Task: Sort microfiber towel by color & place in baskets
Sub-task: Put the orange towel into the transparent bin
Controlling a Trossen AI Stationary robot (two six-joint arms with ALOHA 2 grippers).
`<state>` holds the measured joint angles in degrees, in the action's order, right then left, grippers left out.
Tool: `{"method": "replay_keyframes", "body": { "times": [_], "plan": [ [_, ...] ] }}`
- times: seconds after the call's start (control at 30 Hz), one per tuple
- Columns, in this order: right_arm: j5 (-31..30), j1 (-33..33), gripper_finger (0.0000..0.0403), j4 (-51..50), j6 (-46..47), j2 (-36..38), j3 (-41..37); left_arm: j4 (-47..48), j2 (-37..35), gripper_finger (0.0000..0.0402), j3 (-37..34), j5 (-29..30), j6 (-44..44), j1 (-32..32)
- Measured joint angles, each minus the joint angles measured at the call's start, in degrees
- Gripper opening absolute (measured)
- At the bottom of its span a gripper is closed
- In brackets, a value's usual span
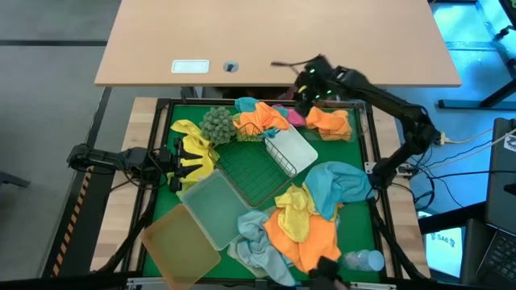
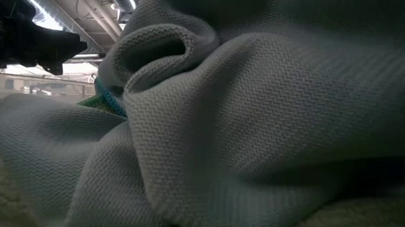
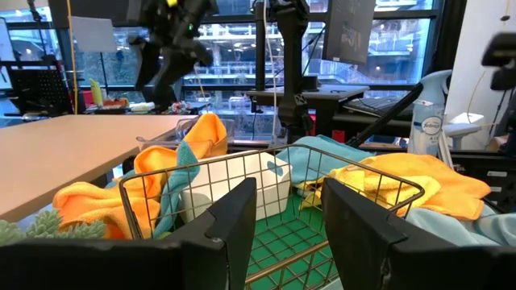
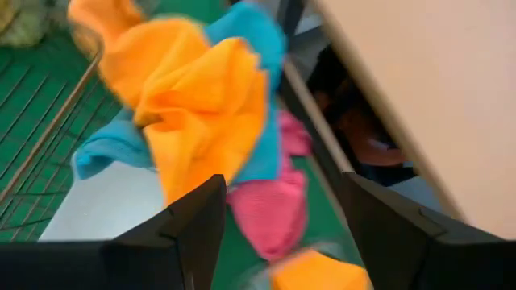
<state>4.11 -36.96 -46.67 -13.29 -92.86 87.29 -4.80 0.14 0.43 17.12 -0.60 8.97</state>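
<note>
The orange towel is lying on top of the blue towel. My right gripper should keep going toward the orange end (image 1: 278, 122) next to the white basket and close there.
Towels lie in heaps on the green mat. An orange and blue heap (image 1: 260, 118) and a pink towel (image 1: 293, 118) are at the far edge, with an orange towel (image 1: 330, 122) beside them. A yellow towel (image 1: 193, 145) lies at the left. Light blue (image 1: 339, 184) and orange-yellow towels (image 1: 298, 221) are at the near right. My right gripper (image 1: 310, 84) hangs open above the far heap; its wrist view shows the pink towel (image 4: 278, 205) and an orange towel (image 4: 201, 105) below the open fingers (image 4: 282, 234). My left gripper (image 1: 187, 157) is open and raised above the yellow towel, facing the bronze wire basket (image 3: 266, 185).
The white basket (image 1: 292, 150), bronze wire basket (image 1: 251, 173), frosted clear basket (image 1: 214, 205) and amber basket (image 1: 179, 246) run diagonally across the mat. A grey-green succulent-like plant (image 1: 216, 125) is at the far left and a clear bottle (image 1: 363, 259) at the near right. A pale towel (image 2: 260, 124) blocks the low view.
</note>
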Motion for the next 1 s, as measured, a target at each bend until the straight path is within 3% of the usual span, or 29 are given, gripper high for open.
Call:
{"method": "replay_keyframes", "body": {
  "times": [0.33,0.73,1.0],
  "plan": [
    [-2.3,4.8,0.0244,1.3,0.1,-11.1,0.0,0.0,0.0,0.0136,0.0,0.0,0.0,0.0],
    [3.3,5.1,0.0243,2.9,0.2,-14.8,0.0,0.0,0.0,0.0137,0.0,0.0,0.0,0.0],
    [10.3,5.1,0.0243,2.8,0.0,-14.7,0.0,0.0,0.0,0.0137,0.0,0.0,0.0,0.0]
  ]
}}
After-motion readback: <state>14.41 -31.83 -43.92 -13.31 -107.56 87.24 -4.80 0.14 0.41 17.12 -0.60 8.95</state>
